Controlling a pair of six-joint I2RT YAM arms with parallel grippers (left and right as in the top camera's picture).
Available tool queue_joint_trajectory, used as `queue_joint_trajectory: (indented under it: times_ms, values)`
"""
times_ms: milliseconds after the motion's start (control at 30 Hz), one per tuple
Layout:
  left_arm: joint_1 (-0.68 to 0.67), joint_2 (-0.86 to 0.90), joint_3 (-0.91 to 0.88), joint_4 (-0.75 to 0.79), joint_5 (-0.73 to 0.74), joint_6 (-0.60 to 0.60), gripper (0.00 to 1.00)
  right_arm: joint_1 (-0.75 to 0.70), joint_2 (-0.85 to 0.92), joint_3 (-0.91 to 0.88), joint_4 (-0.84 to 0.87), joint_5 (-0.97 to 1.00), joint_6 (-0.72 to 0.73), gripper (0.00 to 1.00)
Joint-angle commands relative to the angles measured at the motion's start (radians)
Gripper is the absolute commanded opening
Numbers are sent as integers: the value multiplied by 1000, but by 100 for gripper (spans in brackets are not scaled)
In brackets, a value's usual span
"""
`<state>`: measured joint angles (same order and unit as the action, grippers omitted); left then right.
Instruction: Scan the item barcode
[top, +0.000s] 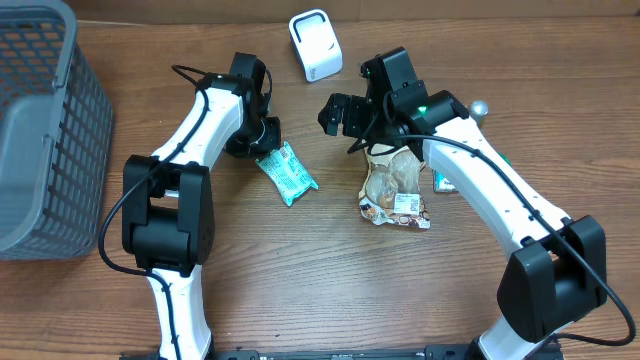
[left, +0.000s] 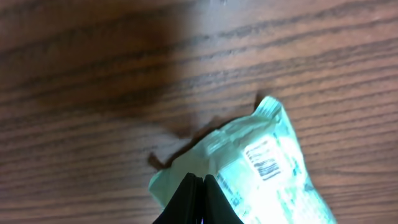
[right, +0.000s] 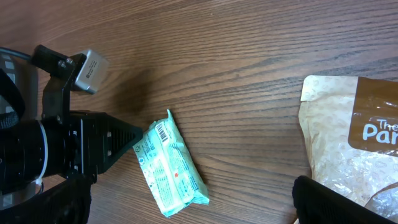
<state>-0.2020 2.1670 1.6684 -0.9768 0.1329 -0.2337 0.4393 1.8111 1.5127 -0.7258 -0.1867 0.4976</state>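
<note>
The teal packet is at a slant with its loose end (top: 304, 190) away from my right gripper, so next my left gripper turns the barcode end (right: 161, 132) until the packet lies straight.
A teal packet (top: 288, 173) of wet wipes lies left of centre on the wooden table, its barcode (left: 264, 160) facing up. My left gripper (top: 262, 143) sits at the packet's far end. In the left wrist view its fingers (left: 200, 190) are pressed together over the sealed edge of the packet (left: 267, 180), and that end is slightly raised. The white scanner (top: 315, 45) stands at the back centre. My right gripper (top: 335, 112) hovers open between the scanner and the packet (right: 171, 165). Its dark fingers (right: 336, 202) are spread wide with nothing between them.
A brown snack bag (top: 393, 185) lies under the right arm, and another teal item (top: 441, 182) shows just beside it. A grey basket (top: 40, 130) fills the left edge of the table.
</note>
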Motion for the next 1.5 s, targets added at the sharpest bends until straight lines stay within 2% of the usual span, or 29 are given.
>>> queue_joint_trajectory:
  times_ms: [0,167,233,333,867,1467]
  values:
    - [-1,15,-16,-42,-9,1,6,-1,-19,5,6,-6,0,100]
    - [-6,15,-16,-113,-2,2,7,-1,-19,5,6,-6,0,100]
    - [-8,15,-16,-122,-2,6,4,-1,-19,5,6,-6,0,100]
    - [-5,14,-14,-98,-3,35,4,-1,-19,5,6,-6,0,100]
    - [3,21,-14,68,-6,27,4,-1,-19,5,6,-6,0,100]
    - [-2,21,-19,43,-3,24,5,-1,-19,5,6,-6,0,100]
